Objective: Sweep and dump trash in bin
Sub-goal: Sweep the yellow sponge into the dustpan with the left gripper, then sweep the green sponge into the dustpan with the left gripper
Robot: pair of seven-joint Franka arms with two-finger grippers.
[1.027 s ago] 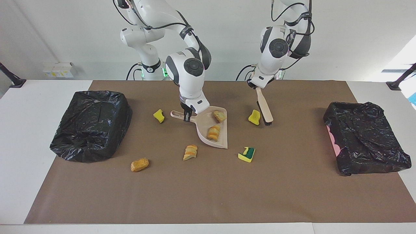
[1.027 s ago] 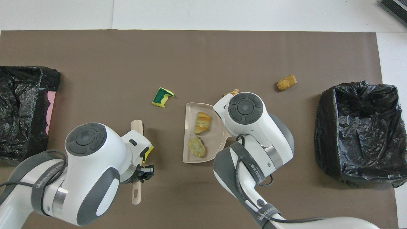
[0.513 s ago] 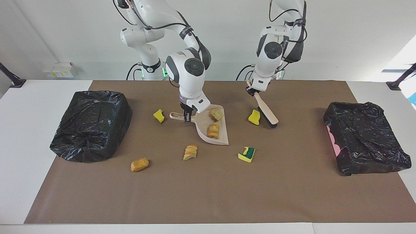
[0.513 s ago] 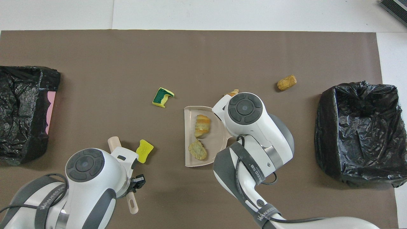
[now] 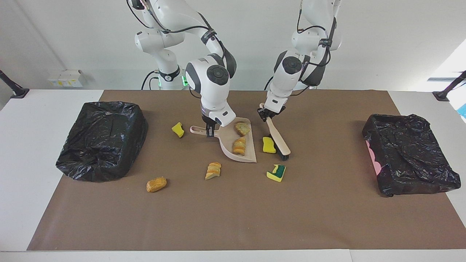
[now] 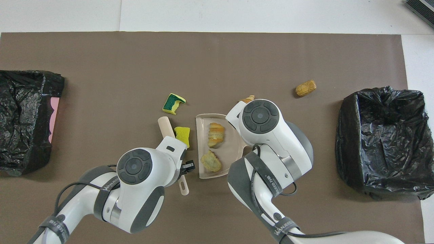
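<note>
Next, I sweep in the yellow sponge piece with my left gripper, then move the brush outward and to my left, behind the sponge's green side, because the green-faced sponge (image 6: 174,103) is past the brush's tip.
My right gripper (image 5: 209,130) is shut on the handle of the beige dustpan (image 5: 248,153), which rests on the mat with two bread chunks (image 5: 239,146) (image 6: 211,161) in it. My left gripper (image 5: 265,113) is shut on the handle of the beige brush (image 5: 279,140), bristles down on the mat. A yellow sponge piece (image 5: 268,145) (image 6: 182,133) lies between the brush (image 6: 164,123) and the dustpan's (image 6: 201,149) open edge. A green-faced sponge (image 5: 276,172) (image 6: 173,102), a bread slice (image 5: 213,170), a bread roll (image 5: 156,184) (image 6: 306,87) and another yellow sponge piece (image 5: 177,129) lie loose on the mat.
A bin lined with a black bag (image 5: 102,140) (image 6: 383,139) stands at the right arm's end of the table. A second black-bagged bin (image 5: 409,153) (image 6: 23,115) stands at the left arm's end. A brown mat (image 5: 233,218) covers the table.
My left gripper swept the brush toward the dustpan and pushed the yellow sponge piece up to its open edge. The dustpan turned slightly in my right gripper.
</note>
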